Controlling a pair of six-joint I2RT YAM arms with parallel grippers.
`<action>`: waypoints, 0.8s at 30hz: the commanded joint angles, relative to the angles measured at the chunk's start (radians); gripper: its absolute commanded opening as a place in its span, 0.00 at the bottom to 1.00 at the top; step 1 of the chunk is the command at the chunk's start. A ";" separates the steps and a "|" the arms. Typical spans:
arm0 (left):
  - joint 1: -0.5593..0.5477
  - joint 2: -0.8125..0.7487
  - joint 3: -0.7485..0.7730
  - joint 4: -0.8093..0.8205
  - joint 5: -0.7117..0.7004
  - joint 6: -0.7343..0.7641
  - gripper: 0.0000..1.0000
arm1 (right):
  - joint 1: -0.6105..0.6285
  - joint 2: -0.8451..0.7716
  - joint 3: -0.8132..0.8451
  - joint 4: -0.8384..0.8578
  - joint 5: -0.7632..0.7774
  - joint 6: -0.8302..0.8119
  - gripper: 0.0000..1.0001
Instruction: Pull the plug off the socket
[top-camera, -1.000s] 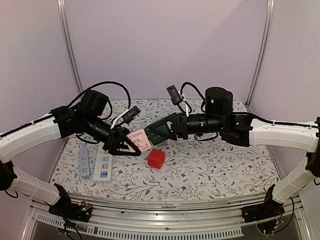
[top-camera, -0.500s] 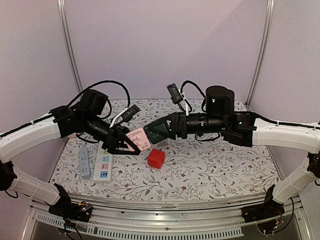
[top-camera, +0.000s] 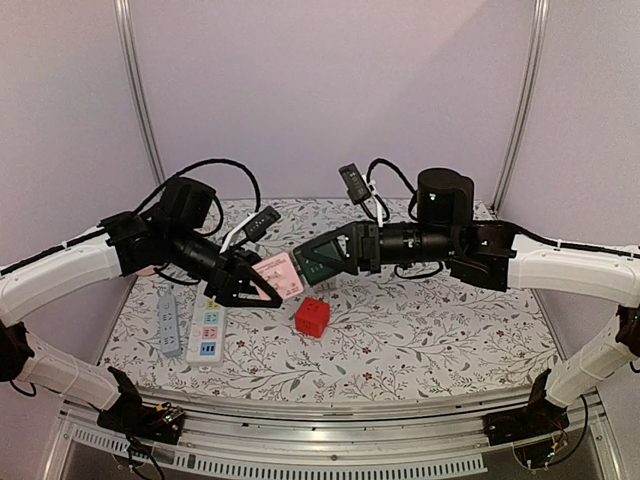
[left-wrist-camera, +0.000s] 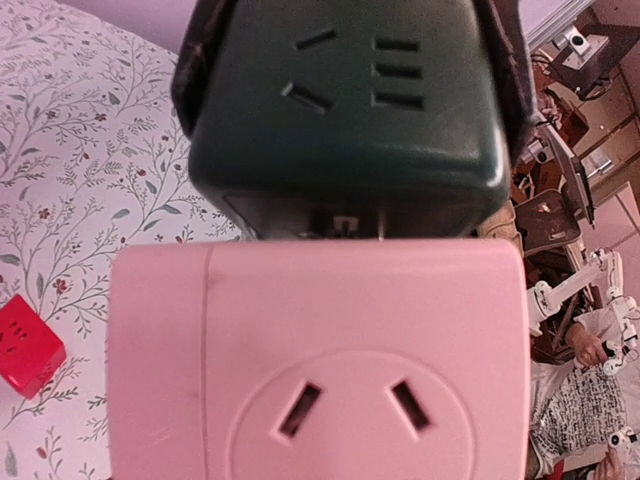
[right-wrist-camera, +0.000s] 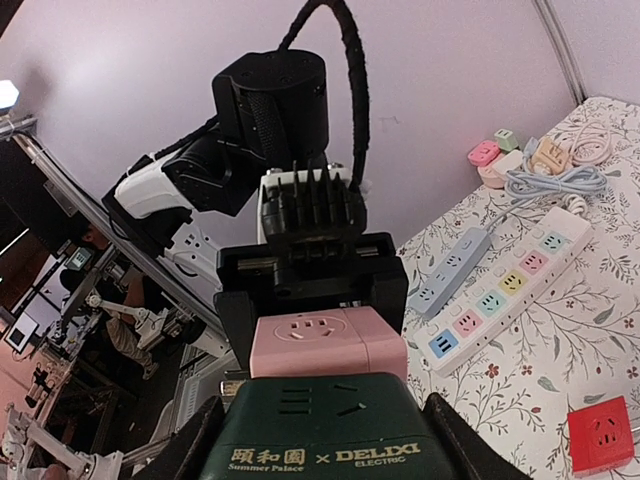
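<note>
Metal shows in the seam (left-wrist-camera: 345, 228) between the green plug and the pink socket, so my right gripper should keep pulling until the plug is clear, then let go of it by the red cube.
A pink socket cube (top-camera: 279, 276) is held above the table, with my left gripper (top-camera: 262, 285) shut on it. In the left wrist view the pink cube (left-wrist-camera: 315, 360) fills the lower middle of the frame and hides my own fingers. A dark green plug cube (top-camera: 320, 262) is just off the pink cube's far side, with a small gap between them, and my right gripper (top-camera: 325, 262) is shut on it. Its black fingers (left-wrist-camera: 186, 60) flank the green cube (left-wrist-camera: 345, 100). A thin dark seam with a glint of metal shows between the two cubes. The right wrist view has the green cube (right-wrist-camera: 320, 435) nearest and the pink cube (right-wrist-camera: 325, 340) behind it.
A red cube socket (top-camera: 312, 317) lies on the flowered table below the held pair. A white power strip with coloured outlets (top-camera: 208, 330) and a grey-blue strip (top-camera: 168, 322) lie at the left. Cables and small adapters (right-wrist-camera: 540, 160) sit at the back left.
The right arm has shifted slightly up and to the right. The green cube has begun to come away from the pink one, and the left arm has barely moved.
</note>
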 joint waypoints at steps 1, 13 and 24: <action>0.023 -0.035 0.004 0.007 -0.043 0.021 0.40 | -0.018 -0.027 0.016 -0.110 -0.207 -0.032 0.41; 0.025 -0.040 0.011 0.012 -0.057 0.015 0.38 | 0.003 -0.056 0.056 -0.343 -0.002 -0.183 0.40; 0.206 -0.103 0.005 -0.070 -0.278 0.012 0.40 | -0.089 -0.037 -0.027 -0.398 0.269 -0.085 0.40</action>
